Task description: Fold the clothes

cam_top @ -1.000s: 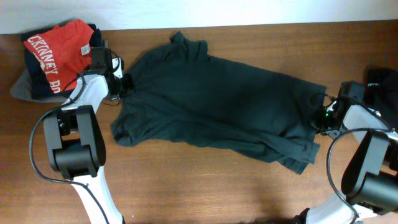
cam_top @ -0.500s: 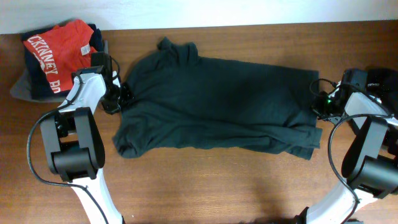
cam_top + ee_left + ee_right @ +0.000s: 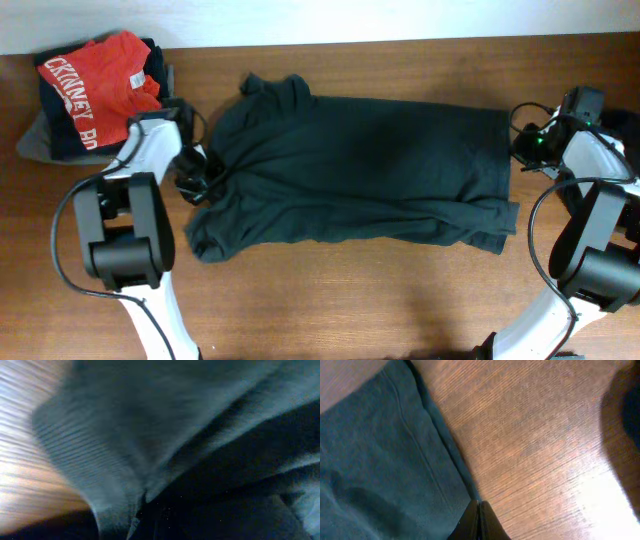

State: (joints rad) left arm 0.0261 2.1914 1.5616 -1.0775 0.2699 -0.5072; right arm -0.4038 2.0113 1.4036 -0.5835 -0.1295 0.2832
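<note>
My right gripper is to grab the cloth inside the hem [image 3: 484,164] and pull it toward the back before folding, because the T-shirt's back hem corner [image 3: 505,113] slants toward the front.
A dark grey-green T-shirt [image 3: 360,170] lies spread across the wooden table, collar at the back left. My left gripper [image 3: 195,172] is at the shirt's left side by the sleeve. In the left wrist view, blurred shirt cloth [image 3: 165,425] fills the frame and hides the jaws. My right gripper [image 3: 520,146] is at the shirt's back right corner. In the right wrist view its fingers [image 3: 479,512] are pressed together on the hem edge of the shirt [image 3: 385,460].
A stack of folded clothes with a red white-lettered shirt [image 3: 90,75] on top sits at the back left, on a grey garment [image 3: 35,140]. A dark garment [image 3: 618,125] lies at the right edge. Bare wood [image 3: 545,445] lies right of the hem.
Both grippers dragged the shirt: the right end moved toward the back, the left side toward the front. The shirt now lies straighter and flatter.
</note>
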